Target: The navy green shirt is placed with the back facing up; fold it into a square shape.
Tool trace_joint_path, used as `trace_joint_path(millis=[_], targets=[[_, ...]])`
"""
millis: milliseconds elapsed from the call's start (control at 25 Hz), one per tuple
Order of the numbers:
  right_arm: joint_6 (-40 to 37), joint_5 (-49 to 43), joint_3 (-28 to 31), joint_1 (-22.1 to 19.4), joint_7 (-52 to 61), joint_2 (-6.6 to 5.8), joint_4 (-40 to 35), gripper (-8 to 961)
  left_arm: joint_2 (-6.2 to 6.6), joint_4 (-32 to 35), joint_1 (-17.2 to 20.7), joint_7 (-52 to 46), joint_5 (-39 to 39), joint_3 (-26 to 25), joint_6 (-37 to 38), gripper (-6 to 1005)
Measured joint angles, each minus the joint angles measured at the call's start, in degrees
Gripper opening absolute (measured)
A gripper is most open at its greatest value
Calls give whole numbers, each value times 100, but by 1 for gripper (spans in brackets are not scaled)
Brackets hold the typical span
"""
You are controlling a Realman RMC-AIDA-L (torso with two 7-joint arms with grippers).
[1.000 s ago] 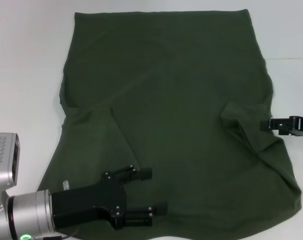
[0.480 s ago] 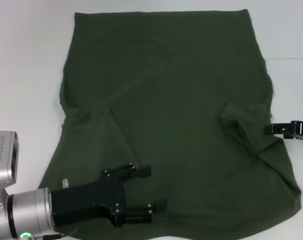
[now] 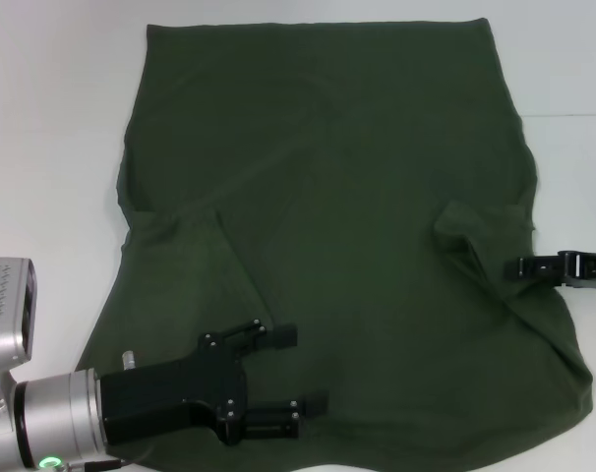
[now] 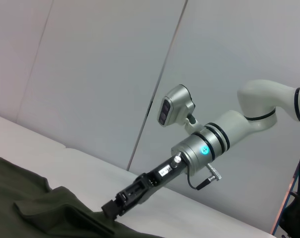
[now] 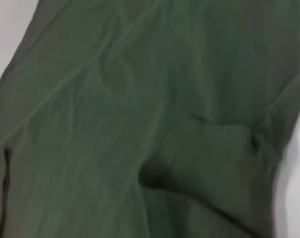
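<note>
The sleeve's loose edge point(image 3: 472, 264) bends back toward my right gripper, so that gripper should push inward over the shirt's body point(image 3: 462, 303) and spread the sleeve flat before folding more.
The navy green shirt point(image 3: 327, 197) lies spread flat on the white table, with its sleeves folded in at both sides. My left gripper point(image 3: 306, 371) hovers over the shirt's near left part, open, with nothing between its fingers. My right gripper point(image 3: 524, 266) sits at the shirt's right edge, beside the folded-in right sleeve point(image 3: 470, 231), its tip touching the cloth. The left wrist view shows that right gripper point(image 4: 113, 208) at the shirt's edge point(image 4: 41, 213). Wrinkled green fabric point(image 5: 140, 99) fills the right wrist view.
White table point(image 3: 52, 118) surrounds the shirt on the left, right and far sides. A seam line in the table point(image 3: 573, 115) runs off to the right. Grey wall panels point(image 4: 90, 74) stand behind the right arm.
My right gripper has slid nearer along the shirt's right edge and slightly inward onto the cloth. The left gripper has hardly moved.
</note>
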Motion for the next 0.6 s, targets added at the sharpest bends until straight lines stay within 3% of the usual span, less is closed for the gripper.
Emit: trace_joint_path(millis=[600], targets=[[-985, 86, 132, 24, -27, -47, -69, 824, -8, 0, -9, 0, 0, -9, 16, 935]])
